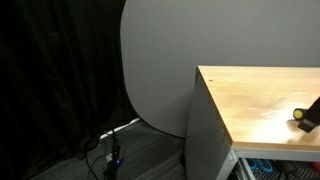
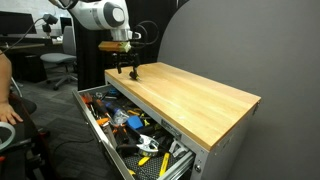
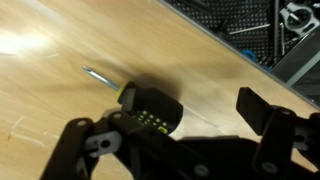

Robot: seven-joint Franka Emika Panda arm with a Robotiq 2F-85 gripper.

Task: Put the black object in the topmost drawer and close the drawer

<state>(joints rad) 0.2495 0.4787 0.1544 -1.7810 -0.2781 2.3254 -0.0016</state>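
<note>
The black object's handle (image 3: 152, 108) sits near one finger of my gripper, off the middle of the gripper's opening, so I should shift back over the handle (image 1: 297, 114) before closing.
The black object (image 3: 150, 108) is a stubby screwdriver with a black handle, yellow collar and short metal tip. It lies on the pale wood top (image 3: 60, 50) of the cabinet. My gripper (image 3: 185, 125) is open and straddles it; the handle lies close to the left finger, and the right finger stands well apart. In the first exterior view the gripper (image 2: 127, 68) hangs low over a corner of the wood top (image 2: 190, 95), and the object's yellow end (image 1: 299, 113) shows at the frame edge. The topmost drawer (image 2: 98, 132) is pulled out and full of tools.
The open drawer's tools also show in the wrist view (image 3: 240, 20) beyond the top's edge. A person's hand (image 2: 8, 110) rests well to the left of the drawer. An office chair (image 2: 55, 65) stands behind. Cables (image 1: 112, 150) lie on the floor beside the cabinet's grey side (image 1: 205, 130).
</note>
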